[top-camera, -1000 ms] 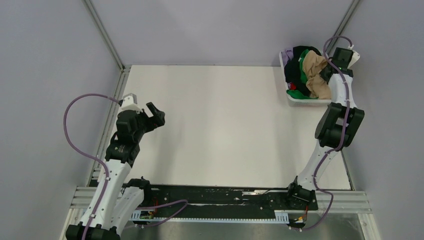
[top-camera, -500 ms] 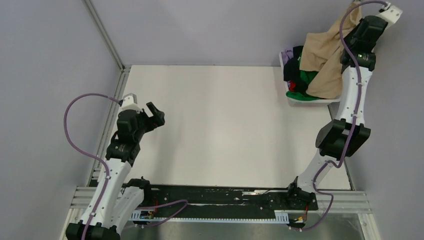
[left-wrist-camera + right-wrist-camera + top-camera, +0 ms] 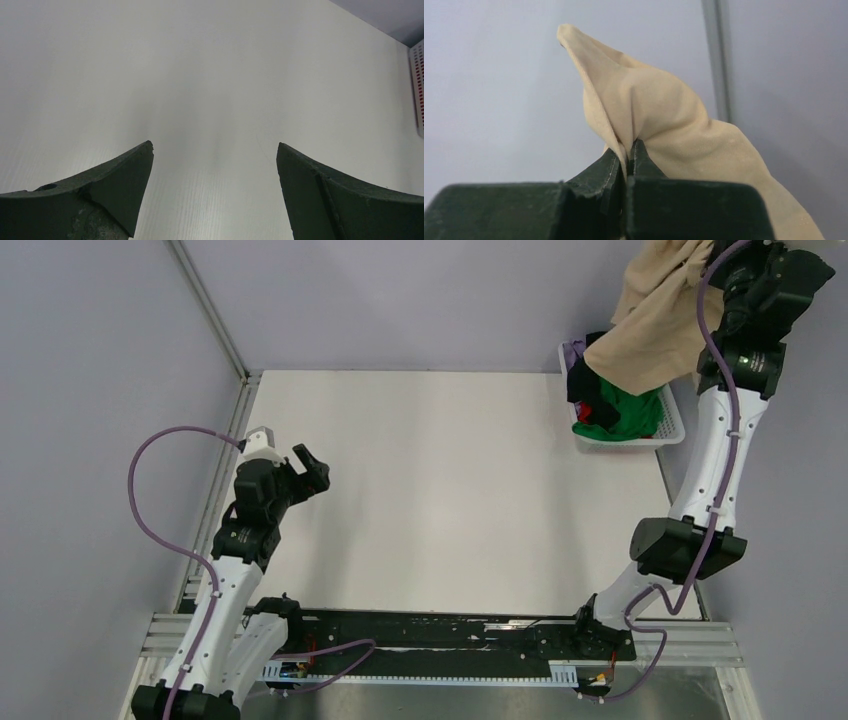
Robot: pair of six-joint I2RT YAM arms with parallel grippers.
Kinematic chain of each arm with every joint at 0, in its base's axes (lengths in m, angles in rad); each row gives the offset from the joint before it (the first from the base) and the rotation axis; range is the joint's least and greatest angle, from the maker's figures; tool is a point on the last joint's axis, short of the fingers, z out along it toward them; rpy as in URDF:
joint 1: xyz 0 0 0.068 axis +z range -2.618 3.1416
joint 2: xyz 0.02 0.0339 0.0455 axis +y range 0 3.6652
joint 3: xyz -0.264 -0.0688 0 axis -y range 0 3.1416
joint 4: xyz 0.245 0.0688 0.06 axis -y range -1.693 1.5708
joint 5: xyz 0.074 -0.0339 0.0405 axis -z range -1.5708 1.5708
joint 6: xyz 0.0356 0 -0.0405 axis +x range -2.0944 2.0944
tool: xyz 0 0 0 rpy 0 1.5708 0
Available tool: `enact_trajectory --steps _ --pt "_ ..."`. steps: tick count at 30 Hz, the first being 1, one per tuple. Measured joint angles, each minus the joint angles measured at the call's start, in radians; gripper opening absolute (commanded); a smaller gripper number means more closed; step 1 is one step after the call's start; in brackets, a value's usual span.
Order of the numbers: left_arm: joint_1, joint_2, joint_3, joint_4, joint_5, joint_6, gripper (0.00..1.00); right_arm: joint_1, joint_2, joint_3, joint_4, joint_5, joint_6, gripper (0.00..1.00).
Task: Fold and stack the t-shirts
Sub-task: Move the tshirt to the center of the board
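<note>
My right gripper is holding the tan-beige t-shirt [image 3: 652, 328], which hangs alone above the basket. The white table's middle [image 3: 440, 495] is clear, so my right gripper should go on over that middle before it lets go there.
My right gripper [image 3: 628, 146] is shut on the tan-beige t-shirt [image 3: 655, 320] and holds it high above the white basket [image 3: 672, 420] at the far right corner. In the right wrist view the cloth [image 3: 659, 117] is pinched between the fingers and bunches above them. Its lower part hangs over the basket's rear half. In the basket lie a green shirt [image 3: 630, 412], a black one [image 3: 585, 380], a bit of red [image 3: 585, 413] and pale purple [image 3: 575, 348]. My left gripper [image 3: 312, 467] is open and empty over the table's left side, also seen in the left wrist view [image 3: 214, 150].
The white table [image 3: 450, 490] spreads between the arms. Grey walls and metal frame posts [image 3: 205, 305] close in the back and sides. The basket's edge [image 3: 419, 90] shows at the right of the left wrist view.
My right arm has risen from the basket, lifting the tan shirt up and out; the green shirt beneath now shows. The left arm has not moved.
</note>
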Motion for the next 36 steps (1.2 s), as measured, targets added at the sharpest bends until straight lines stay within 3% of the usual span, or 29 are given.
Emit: enact_trajectory --steps 7,12,19,25,26,28,32,34,35,36 --pt "0.000 -0.006 0.000 0.000 0.003 0.000 1.00 0.107 -0.121 -0.097 -0.053 -0.332 0.131 0.00" --pt "0.000 -0.008 0.000 0.000 0.013 0.000 1.00 0.340 -0.225 -0.232 -0.074 -0.476 0.142 0.00" --pt "0.000 0.003 -0.005 -0.002 0.006 -0.008 1.00 0.689 -0.303 -0.490 -0.082 -0.517 0.135 0.00" --pt "0.000 0.002 -0.005 -0.048 -0.016 -0.023 1.00 0.799 -0.304 -0.751 -0.065 -0.479 0.181 0.02" --pt "0.000 0.000 -0.005 -0.055 -0.023 -0.025 1.00 0.799 -0.303 -0.801 -0.063 -0.451 0.192 0.09" --pt "0.000 -0.003 -0.005 -0.070 -0.032 -0.031 1.00 0.795 -0.292 -0.895 -0.060 -0.366 0.208 0.34" --pt "0.000 0.006 -0.004 -0.089 -0.038 -0.045 1.00 0.766 -0.248 -1.051 -0.072 -0.121 0.239 0.66" --pt "0.000 0.024 -0.001 -0.095 -0.031 -0.052 1.00 0.733 -0.225 -1.092 -0.104 0.006 0.250 0.93" --pt "0.000 0.037 -0.001 -0.095 -0.021 -0.056 1.00 0.719 -0.219 -1.099 -0.124 0.063 0.255 1.00" --pt "0.000 0.050 -0.001 -0.095 -0.008 -0.059 1.00 0.708 -0.215 -1.100 -0.146 0.121 0.260 1.00"
